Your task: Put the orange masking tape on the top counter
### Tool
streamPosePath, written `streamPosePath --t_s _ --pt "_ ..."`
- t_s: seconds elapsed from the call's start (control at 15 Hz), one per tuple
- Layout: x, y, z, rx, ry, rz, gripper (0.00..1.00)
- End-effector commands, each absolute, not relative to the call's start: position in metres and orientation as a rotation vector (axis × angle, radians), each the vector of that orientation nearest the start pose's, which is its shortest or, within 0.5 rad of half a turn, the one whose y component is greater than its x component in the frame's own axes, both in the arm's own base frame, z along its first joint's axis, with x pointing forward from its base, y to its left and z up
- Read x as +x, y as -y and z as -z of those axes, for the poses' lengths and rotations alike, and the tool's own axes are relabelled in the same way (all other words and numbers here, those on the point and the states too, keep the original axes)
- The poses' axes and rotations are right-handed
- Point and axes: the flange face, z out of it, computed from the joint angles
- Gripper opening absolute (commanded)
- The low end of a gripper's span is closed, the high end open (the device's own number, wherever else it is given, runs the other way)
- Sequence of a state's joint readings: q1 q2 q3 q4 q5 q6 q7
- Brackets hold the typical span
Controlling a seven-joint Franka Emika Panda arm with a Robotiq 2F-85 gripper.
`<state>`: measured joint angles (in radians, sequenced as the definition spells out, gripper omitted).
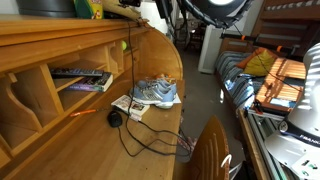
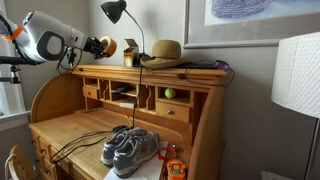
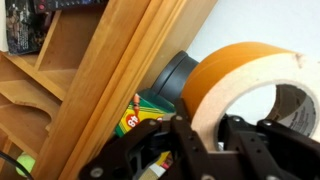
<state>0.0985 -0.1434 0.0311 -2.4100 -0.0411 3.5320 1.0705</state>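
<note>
The orange masking tape is still held above the top counter (image 3: 122,85), clear of its wooden edge, so my gripper should next lower the tape until it rests on the counter before letting go.
The orange masking tape (image 3: 240,72) is a wide yellow-orange ring with a pale core, held upright between my gripper's black fingers (image 3: 214,140). In an exterior view my gripper (image 2: 102,45) holds the tape (image 2: 111,47) in the air, just above the near end of the top counter (image 2: 100,68). The tape does not touch the wood. The wooden edge of the top counter (image 3: 110,70) runs diagonally across the wrist view. The counter also shows in an exterior view (image 1: 60,26).
On the top counter stand a black desk lamp (image 2: 115,11) and a straw hat (image 2: 165,50). A crayon box (image 3: 140,115) lies by the dark lamp base (image 3: 176,78). On the lower desk are sneakers (image 2: 130,150), cables and a black mouse (image 1: 115,118).
</note>
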Motion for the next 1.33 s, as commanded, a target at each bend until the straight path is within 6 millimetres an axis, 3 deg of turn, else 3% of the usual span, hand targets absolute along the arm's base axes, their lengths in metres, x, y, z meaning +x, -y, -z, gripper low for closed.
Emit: streamPosePath --t_s 0.0,0.13,0.27,0.4,0.53,0.67,1.0,1.27 --pt "0.548 -0.076 -0.536 -1.962 -0.886 1.301 0.07" --pt "0.565 -0.071 -0.537 -2.007 -0.871 1.32 0.07" --pt "0.578 -0.042 -0.533 -2.054 -0.857 1.404 0.07" --pt "0.584 -0.019 -0.528 -2.099 -0.824 1.499 0.07" --pt "0.584 -0.014 -0.525 -2.133 -0.78 1.572 0.07" --pt "0.583 -0.026 -0.519 -2.184 -0.72 1.587 0.07" --pt "0.581 -0.079 -0.511 -2.282 -0.504 1.556 0.07" --pt "0.579 -0.085 -0.506 -2.317 -0.445 1.616 0.07"
